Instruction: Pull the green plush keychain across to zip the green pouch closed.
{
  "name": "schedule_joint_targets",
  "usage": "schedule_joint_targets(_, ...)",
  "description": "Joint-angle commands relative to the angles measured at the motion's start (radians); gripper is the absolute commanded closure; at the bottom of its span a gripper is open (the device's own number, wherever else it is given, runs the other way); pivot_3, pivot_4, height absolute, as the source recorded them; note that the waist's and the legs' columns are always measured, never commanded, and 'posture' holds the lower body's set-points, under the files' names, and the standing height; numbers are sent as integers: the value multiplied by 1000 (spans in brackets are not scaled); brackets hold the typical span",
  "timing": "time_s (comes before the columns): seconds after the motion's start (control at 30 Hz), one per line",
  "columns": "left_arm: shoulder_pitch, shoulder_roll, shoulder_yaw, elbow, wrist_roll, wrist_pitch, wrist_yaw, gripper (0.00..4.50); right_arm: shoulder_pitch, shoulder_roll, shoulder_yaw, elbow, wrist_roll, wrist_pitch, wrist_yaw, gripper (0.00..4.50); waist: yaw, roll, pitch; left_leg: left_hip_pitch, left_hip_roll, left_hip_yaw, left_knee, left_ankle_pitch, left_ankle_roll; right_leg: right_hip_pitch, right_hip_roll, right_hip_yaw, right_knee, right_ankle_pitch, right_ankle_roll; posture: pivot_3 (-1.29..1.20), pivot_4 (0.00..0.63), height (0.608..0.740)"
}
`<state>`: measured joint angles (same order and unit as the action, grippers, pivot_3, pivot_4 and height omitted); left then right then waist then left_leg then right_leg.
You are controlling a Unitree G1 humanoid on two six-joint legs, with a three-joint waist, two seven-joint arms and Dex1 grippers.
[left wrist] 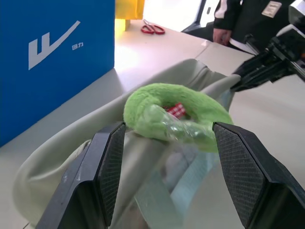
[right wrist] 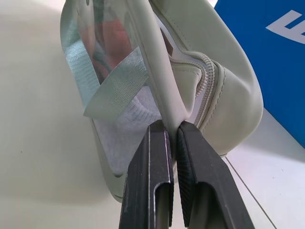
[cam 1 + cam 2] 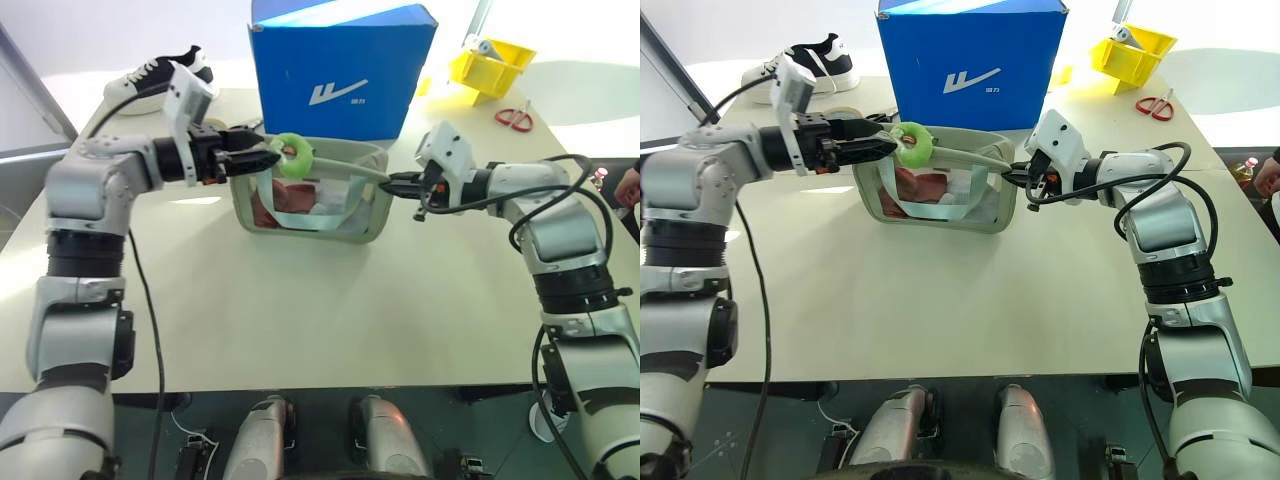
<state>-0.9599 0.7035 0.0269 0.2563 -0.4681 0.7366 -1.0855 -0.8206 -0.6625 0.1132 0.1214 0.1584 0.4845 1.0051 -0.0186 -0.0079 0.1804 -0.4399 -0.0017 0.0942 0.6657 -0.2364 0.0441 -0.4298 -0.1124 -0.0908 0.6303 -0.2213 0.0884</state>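
My left gripper will squeeze the pouch's end [image 3: 241, 196] into a narrow fold when it pinches that end, because the green pouch's side sags in soft creases [image 1: 71, 160].
The green pouch [image 3: 362, 214] stands mid-table in front of a blue box, its clear window facing me. The green plush keychain [image 3: 295, 157] rests on the pouch's top left corner. My left gripper [image 3: 262, 155] is open at that corner. In the left wrist view its fingers [image 1: 107, 157] stand wide apart on either side of the keychain [image 1: 176, 114] without touching it. My right gripper [image 3: 390, 183] is shut on the pouch's rim [image 2: 157, 71] at the right end, next to the zipper [image 2: 206, 90].
The blue cardboard box [image 3: 340, 70] stands right behind the pouch. A yellow bin [image 3: 492, 62] and red scissors [image 3: 514, 117] lie at the back right, a black-and-white shoe [image 3: 160, 72] at the back left. A person's hand [image 3: 628, 185] shows at the right edge.
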Motion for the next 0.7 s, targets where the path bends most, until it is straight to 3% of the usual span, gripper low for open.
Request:
schedule_joint_targets(0.03, 19, 60, 40, -54, -26, 2, -49, 1446, -14, 7, 3, -5, -1, -16, 0, 4500, 1, 0, 0, 0, 0, 0, 0, 0, 0, 0, 0, 0, 0, 0, 0, 0, 150, 740)
schedule_joint_targets(0.2, 59, 62, 20, -12, 28, -83, -30, 1446, -22, 12, 8, 6, -2, -21, 4, 4500, 3, 0, 0, 0, 0, 0, 0, 0, 0, 0, -1, 0, 0, 0, 0, 0, 150, 740)
schedule_joint_targets(0.47, 74, -21, -38, 138, 180, -310, 58, 1446, -32, 13, 14, 13, -6, -23, 16, 4500, 3, 0, 0, 0, 0, 0, 0, 0, 0, 0, -1, 0, 0, 0, 0, 0, 150, 740)
schedule_joint_targets(0.57, 61, -38, -22, 171, 179, -326, 57, 2261, -32, 12, 14, 12, -9, -22, 19, 4500, 2, 0, 0, 0, 0, 0, 0, 0, 0, 0, -1, 0, 0, 0, 0, 0, 150, 740)
schedule_joint_targets(0.7, 57, -33, -8, 156, 162, -307, 42, 4352, -32, 11, 11, 13, -11, -23, 21, 4500, 3, 0, 0, 0, 0, 0, 0, 0, 0, 0, -1, 0, 0, 0, 0, 0, 150, 740)
